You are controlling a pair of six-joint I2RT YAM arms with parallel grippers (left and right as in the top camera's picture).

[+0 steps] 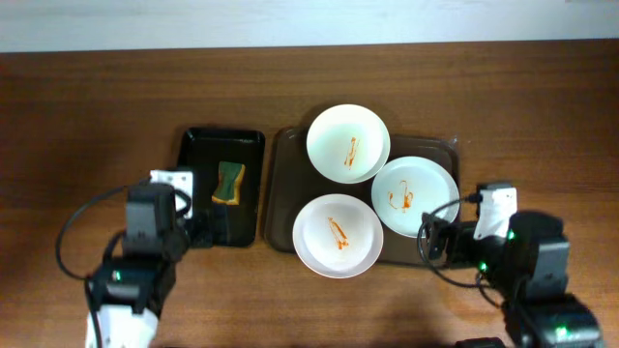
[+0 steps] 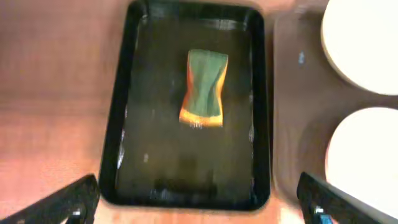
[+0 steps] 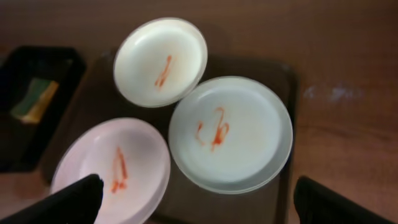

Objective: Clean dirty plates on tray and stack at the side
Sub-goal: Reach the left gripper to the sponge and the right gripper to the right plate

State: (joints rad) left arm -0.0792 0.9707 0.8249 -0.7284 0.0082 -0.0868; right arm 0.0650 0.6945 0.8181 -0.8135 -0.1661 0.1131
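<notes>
My left gripper's fingers are in line with the narrow waist of the sponge (image 1: 229, 183), which lies free inside the black tray, so they should now go down until they straddle the waist.
Three white plates with red sauce streaks lie on a brown tray (image 1: 282, 184): a far one (image 1: 348, 143), a right one (image 1: 415, 195) and a near one (image 1: 338, 235). In the right wrist view they show as the far plate (image 3: 160, 61), the right plate (image 3: 230, 134) and the near plate (image 3: 115, 168). A green and yellow sponge (image 1: 229, 182) lies in a black tray (image 1: 224, 186), also in the left wrist view (image 2: 204, 88). My left gripper (image 2: 199, 202) is open high over the black tray's near left part. My right gripper (image 3: 199, 202) is open over the brown tray's near right part.
The black tray (image 2: 118, 149) sits directly left of the brown tray (image 3: 283, 87) on the wooden table. Both arms stand at the table's near edge, with cables looping beside them. A small white part of my left arm shows left of the black tray.
</notes>
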